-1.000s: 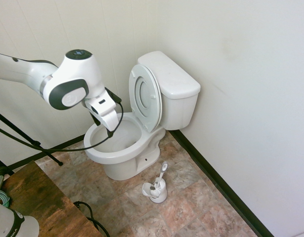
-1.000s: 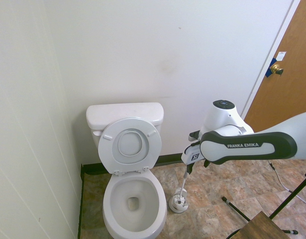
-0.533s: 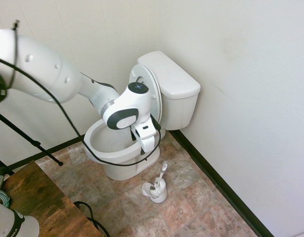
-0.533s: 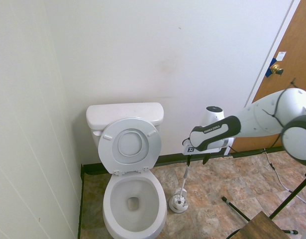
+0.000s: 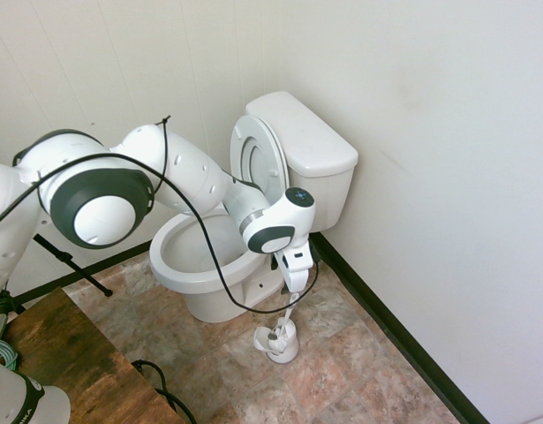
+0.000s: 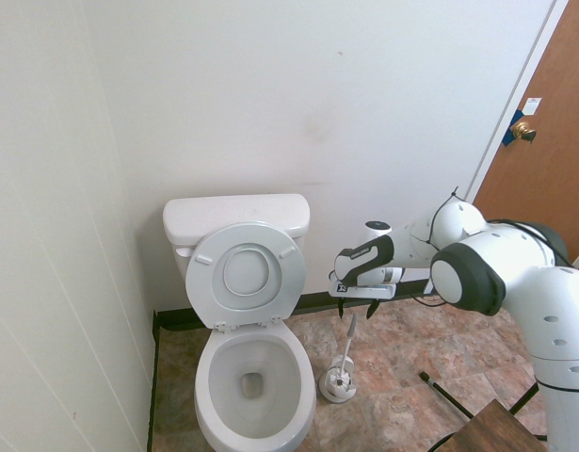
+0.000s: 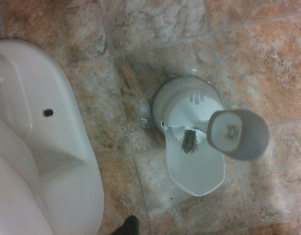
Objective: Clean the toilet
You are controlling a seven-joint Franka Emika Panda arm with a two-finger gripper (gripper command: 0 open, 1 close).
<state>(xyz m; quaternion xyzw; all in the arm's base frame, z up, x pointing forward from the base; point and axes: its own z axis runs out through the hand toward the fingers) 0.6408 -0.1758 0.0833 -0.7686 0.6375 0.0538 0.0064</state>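
I expect the thin white brush to slide out and leave the holder standing when I lift it, because the holder's flap hangs wide open.
The white toilet stands in the corner with its seat and lid raised against the tank; its bowl is uncovered. My gripper hangs beside the bowl, pointing down, open and holding nothing. It sits just above the top of the thin white brush handle, which stands in its small holder on the floor. The second exterior view shows the gripper directly over the brush. In the wrist view the handle's end and the holder lie close below, next to the toilet's base.
Stone-pattern floor tiles surround the toilet. The white wall with its dark baseboard runs close behind the brush. A wooden table corner is at the lower left, and a wooden door stands behind the arm.
The arm has swung from above the bowl's near rim across to the near side of the toilet and come down over the brush handle. The gripper has stayed open.
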